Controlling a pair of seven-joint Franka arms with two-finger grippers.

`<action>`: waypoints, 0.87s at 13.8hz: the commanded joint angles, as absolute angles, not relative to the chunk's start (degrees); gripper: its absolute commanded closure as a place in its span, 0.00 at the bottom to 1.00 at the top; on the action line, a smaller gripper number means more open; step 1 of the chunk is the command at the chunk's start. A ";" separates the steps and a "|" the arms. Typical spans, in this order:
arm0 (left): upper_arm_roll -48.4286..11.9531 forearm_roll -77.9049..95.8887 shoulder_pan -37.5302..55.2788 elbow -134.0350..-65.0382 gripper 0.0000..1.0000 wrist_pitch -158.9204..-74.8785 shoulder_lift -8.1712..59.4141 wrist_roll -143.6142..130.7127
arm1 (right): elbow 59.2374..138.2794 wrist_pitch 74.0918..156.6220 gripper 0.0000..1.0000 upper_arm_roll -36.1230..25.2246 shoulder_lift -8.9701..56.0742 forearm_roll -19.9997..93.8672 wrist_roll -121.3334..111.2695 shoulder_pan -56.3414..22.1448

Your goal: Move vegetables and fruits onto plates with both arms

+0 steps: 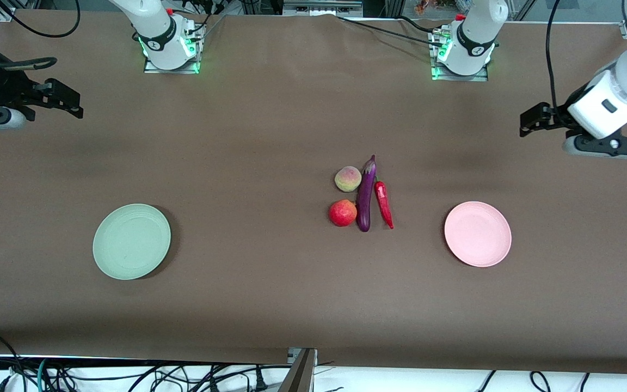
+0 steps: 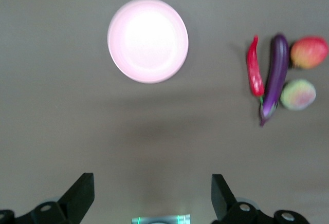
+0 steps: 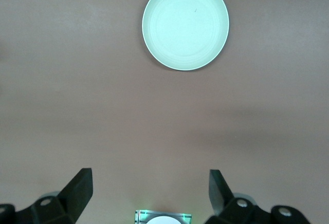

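The red chili pepper has its side (image 1: 394, 203) toward the pink plate open, so the robot's left gripper keeps going toward the pepper (image 1: 383, 203) until it has a finger on either side of it.
A purple eggplant (image 1: 366, 196) lies mid-table with a red chili pepper (image 1: 383, 204) beside it, toward the left arm's end. A yellow-green peach (image 1: 348, 179) and a red pomegranate-like fruit (image 1: 342, 213) sit beside the eggplant toward the right arm's end. The mint green plate (image 1: 131, 241) and the pink plate (image 1: 477, 233) are both empty. My left gripper (image 1: 531, 118) is open and empty, up in the air at its end of the table. My right gripper (image 1: 66, 99) is open and empty at its end. The left wrist view shows its gripper (image 2: 150, 178), the pink plate (image 2: 148, 40), chili (image 2: 254, 70), eggplant (image 2: 276, 77), pomegranate-like fruit (image 2: 309, 52) and peach (image 2: 298, 94). The right wrist view shows its gripper (image 3: 149, 172) and the green plate (image 3: 185, 24).
The brown table cover (image 1: 270, 283) runs to a front edge with cables below it. The two arm bases, the right arm's (image 1: 171, 51) and the left arm's (image 1: 460, 60), stand with green lights at the farthest edge from the front camera.
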State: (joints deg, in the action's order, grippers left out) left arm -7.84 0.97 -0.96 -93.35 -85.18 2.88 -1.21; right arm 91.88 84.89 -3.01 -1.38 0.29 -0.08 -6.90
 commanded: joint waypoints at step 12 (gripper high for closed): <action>-13.18 1.14 10.53 -92.99 0.00 -114.23 33.56 -13.97 | 93.08 84.55 0.00 -2.29 -2.90 1.14 -0.70 -6.24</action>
